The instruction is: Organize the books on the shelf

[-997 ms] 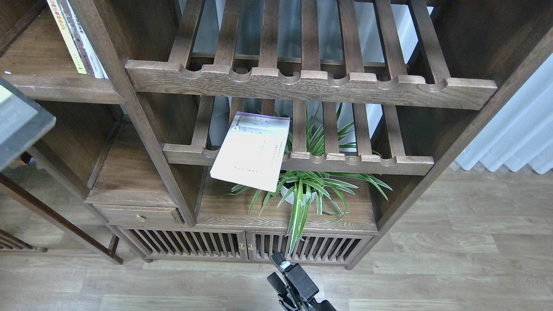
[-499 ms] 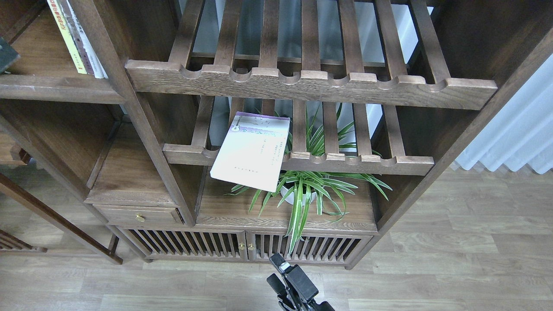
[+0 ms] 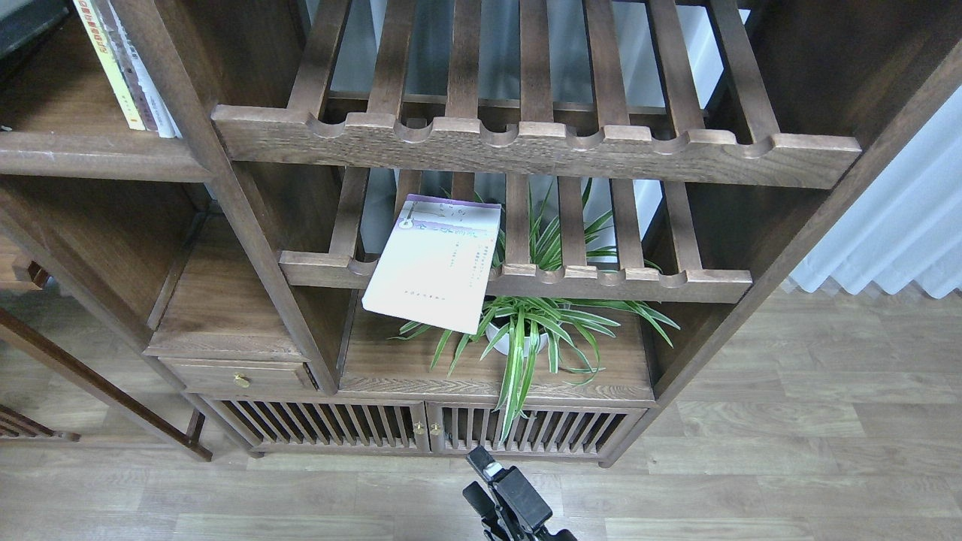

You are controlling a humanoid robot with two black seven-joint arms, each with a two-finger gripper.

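Note:
The lavender-white book [image 3: 434,261] will bend and curve along its ends when I carry it by its side, because the overhanging edge [image 3: 421,321] is very thin.
The thin pale lavender-white book [image 3: 432,264] lies flat on the lower slatted rack, its near end hanging over the scalloped front rail. Upright books [image 3: 124,68] stand on the solid dark-brown shelf [image 3: 90,154] at the top left, one with a yellow spine; I cannot read their titles. A dark grey slab [image 3: 26,19] shows at the top left corner above that shelf; what it is cannot be told. My left gripper is out of view. My right gripper [image 3: 481,477] is low at the bottom centre, over the floor, fingers apart and empty.
An upper slatted rack [image 3: 526,143] juts out above the lavender book. A potted spider plant [image 3: 526,330] stands on the board under the lower rack, right of the book. A drawer [image 3: 240,376] and slatted cabinet doors [image 3: 421,428] lie below. White curtains [image 3: 894,233] hang at the right.
The dark slab at the left has moved up from mid-height to the top left corner. The view has shifted slightly. The lavender book and right gripper have stayed put.

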